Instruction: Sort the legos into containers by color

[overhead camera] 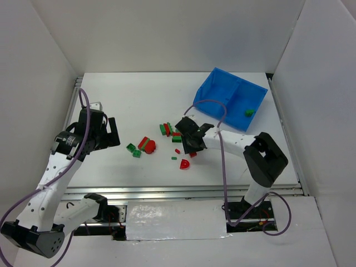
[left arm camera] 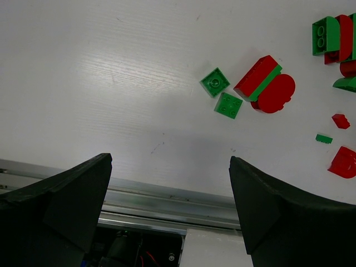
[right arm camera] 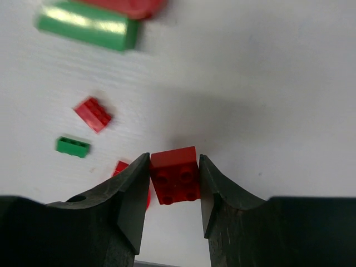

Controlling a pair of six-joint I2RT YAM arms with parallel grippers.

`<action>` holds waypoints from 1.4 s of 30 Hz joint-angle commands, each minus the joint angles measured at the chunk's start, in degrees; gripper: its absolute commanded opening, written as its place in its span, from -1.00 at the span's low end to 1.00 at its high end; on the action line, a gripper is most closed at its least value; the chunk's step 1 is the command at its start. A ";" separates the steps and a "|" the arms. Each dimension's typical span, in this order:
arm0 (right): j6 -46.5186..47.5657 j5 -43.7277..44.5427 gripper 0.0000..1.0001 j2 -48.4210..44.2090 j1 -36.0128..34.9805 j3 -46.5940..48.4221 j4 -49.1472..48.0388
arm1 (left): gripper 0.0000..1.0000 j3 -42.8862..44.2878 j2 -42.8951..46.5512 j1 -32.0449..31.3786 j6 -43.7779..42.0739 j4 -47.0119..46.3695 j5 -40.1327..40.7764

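The red brick should keep travelling in my right gripper until it hangs over the blue bin's empty compartment, because the green brick is in the other compartment.
My right gripper is shut on a red two-by-two brick, low over the table left of the blue bin. The bin's right compartment holds one green brick. Loose red and green legos lie mid-table: two green squares, a red-and-green stack, a cluster, and a red rounded piece. My left gripper is open and empty, left of the pile.
A metal rail runs along the table's near edge under my left gripper. White walls close in the left, back and right. In the right wrist view a small red brick, a tiny green one and a long green brick lie nearby.
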State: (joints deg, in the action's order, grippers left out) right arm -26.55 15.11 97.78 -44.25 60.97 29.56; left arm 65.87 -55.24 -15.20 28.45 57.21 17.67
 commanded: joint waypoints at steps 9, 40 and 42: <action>1.58 9.57 -0.59 10.84 16.90 39.81 9.98 | 0.99 0.49 0.57 -0.18 -0.59 -0.26 -2.29; -1.12 11.07 0.99 13.00 15.18 45.35 17.64 | 0.99 -0.56 1.63 -0.18 -1.11 -0.96 -1.33; -5.08 9.86 0.99 3.33 8.23 29.58 13.17 | 0.99 -0.30 1.19 -0.18 -1.02 -1.22 -0.62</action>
State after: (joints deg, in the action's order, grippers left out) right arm -23.64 26.28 114.02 -26.17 104.29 40.93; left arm 63.18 -53.76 -15.20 28.47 58.08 14.74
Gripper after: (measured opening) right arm 0.994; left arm 0.994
